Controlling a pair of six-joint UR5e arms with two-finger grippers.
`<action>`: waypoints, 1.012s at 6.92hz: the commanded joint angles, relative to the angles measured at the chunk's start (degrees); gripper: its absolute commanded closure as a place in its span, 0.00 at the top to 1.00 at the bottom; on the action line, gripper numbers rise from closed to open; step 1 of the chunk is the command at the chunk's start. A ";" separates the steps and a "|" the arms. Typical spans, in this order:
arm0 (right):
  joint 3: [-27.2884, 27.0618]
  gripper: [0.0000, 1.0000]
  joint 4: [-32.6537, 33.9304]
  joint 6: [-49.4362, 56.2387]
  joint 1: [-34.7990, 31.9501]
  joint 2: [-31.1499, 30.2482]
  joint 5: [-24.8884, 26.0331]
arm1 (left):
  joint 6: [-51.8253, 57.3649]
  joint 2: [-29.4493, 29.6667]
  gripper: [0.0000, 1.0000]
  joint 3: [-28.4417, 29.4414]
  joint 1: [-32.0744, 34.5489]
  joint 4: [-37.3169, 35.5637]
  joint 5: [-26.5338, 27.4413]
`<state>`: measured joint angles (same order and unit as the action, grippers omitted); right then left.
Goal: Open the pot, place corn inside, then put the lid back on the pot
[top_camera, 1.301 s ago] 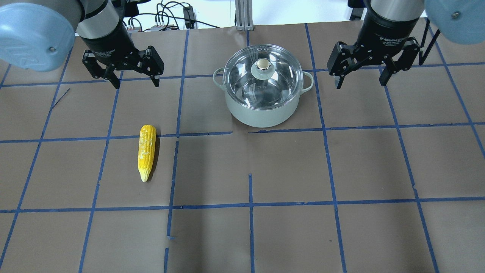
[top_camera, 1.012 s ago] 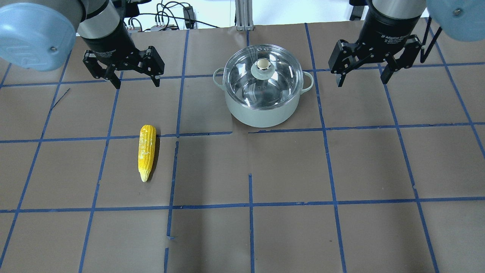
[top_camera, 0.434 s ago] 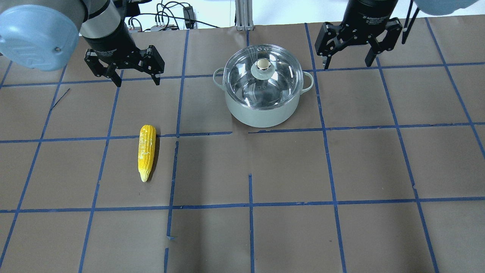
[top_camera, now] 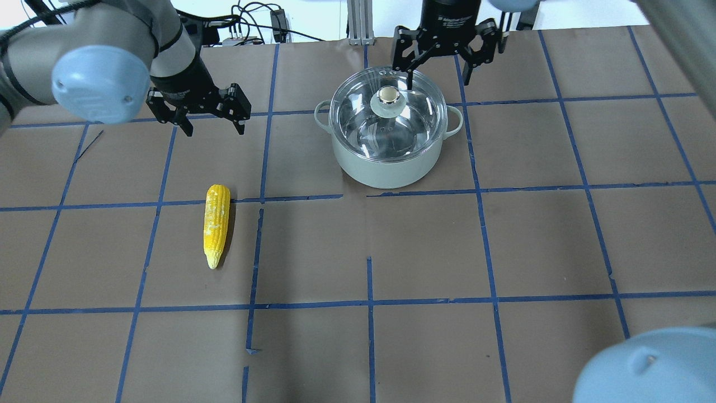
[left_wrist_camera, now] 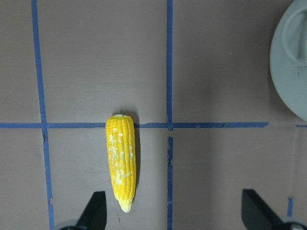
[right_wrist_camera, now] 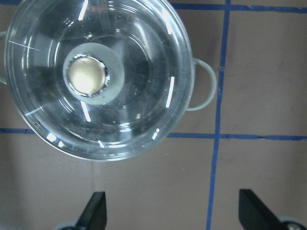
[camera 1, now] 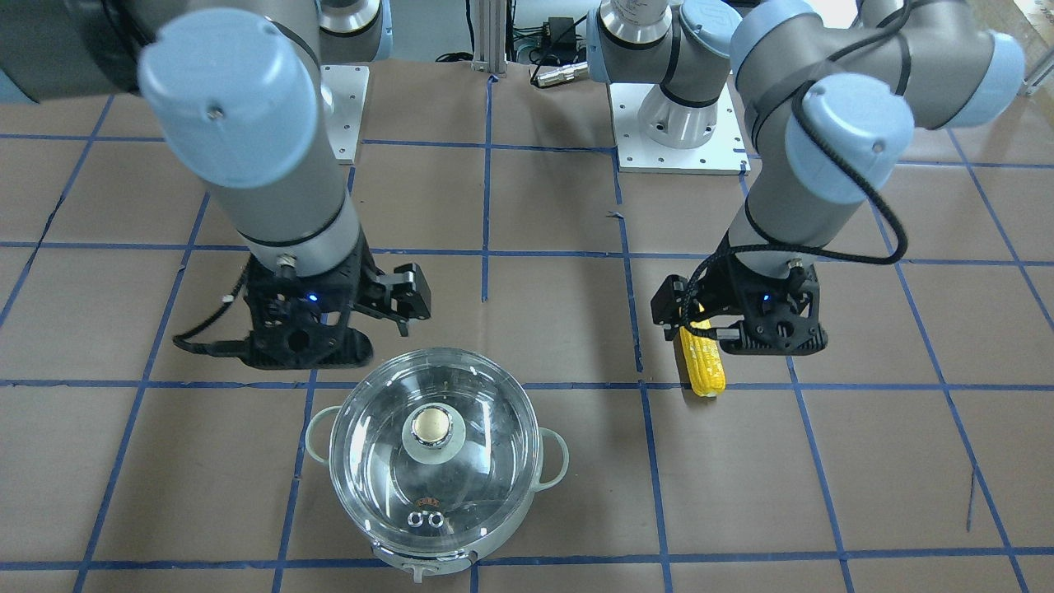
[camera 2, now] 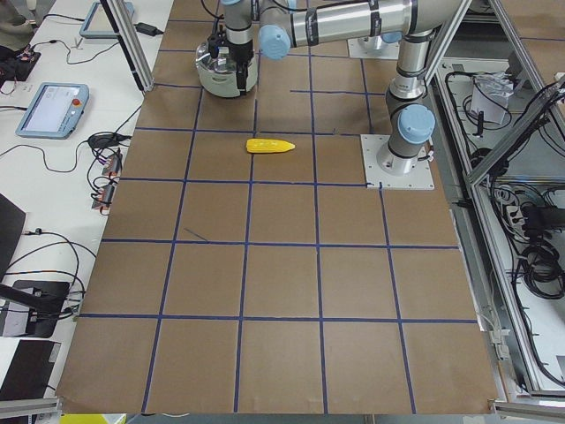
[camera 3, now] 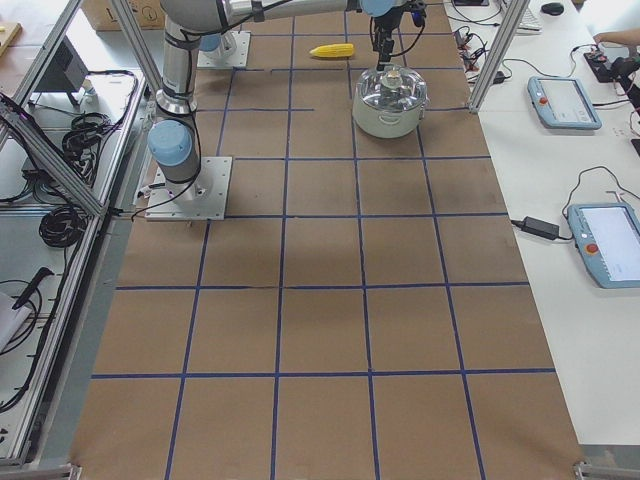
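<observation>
I see only shiny steel (camera 1: pixel 380 463) through the glass lid, so I should expect an empty pot (camera 1: pixel 450 562) when I lift the lid by its knob.
The pot (top_camera: pixel 386 168), steel with a pale mint shell, stands at the far middle of the table with the glass lid (top_camera: pixel 414 120) and its gold-topped knob (top_camera: pixel 389 95) on it. The yellow corn (top_camera: pixel 217 225) lies on the table to the left, apart from the pot. My right gripper (top_camera: pixel 438 81) is open and empty, hovering over the pot's far rim; its wrist view looks down on the lid (right_wrist_camera: pixel 144 96) and knob (right_wrist_camera: pixel 87 76). My left gripper (top_camera: pixel 214 130) is open and empty, beyond the corn; its wrist view shows the corn (left_wrist_camera: pixel 122 163) between and ahead of the fingertips (left_wrist_camera: pixel 96 211).
The table is brown paper with a blue tape grid. Cables and an aluminium post (top_camera: pixel 358 22) sit at the far edge. The arms' base plates (camera 1: pixel 675 140) are on the robot's side. Tablets (camera 3: pixel 565 100) lie on a side bench.
My right gripper has moved left and away, from beside the pot to over its far rim. My left gripper has shifted slightly right. Both stay open; pot, lid and corn have not moved.
</observation>
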<state>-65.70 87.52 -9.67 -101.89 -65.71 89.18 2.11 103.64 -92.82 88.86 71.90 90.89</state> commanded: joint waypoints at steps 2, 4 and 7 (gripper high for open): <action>0.32 0.93 10.20 -4.56 -3.84 7.95 0.29 | 7.10 4.73 1.00 -8.33 -2.45 -13.98 2.98; 0.66 0.93 12.41 -4.30 -3.23 10.68 0.21 | 8.08 3.95 1.00 -13.23 -3.25 -17.12 2.54; 0.67 0.80 12.41 -4.39 -2.96 10.69 0.20 | 11.85 0.25 1.00 -20.89 -3.60 -22.57 -0.54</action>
<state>-65.01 99.92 -13.88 -104.82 -55.08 89.30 12.57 105.09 -111.18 85.47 51.61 90.78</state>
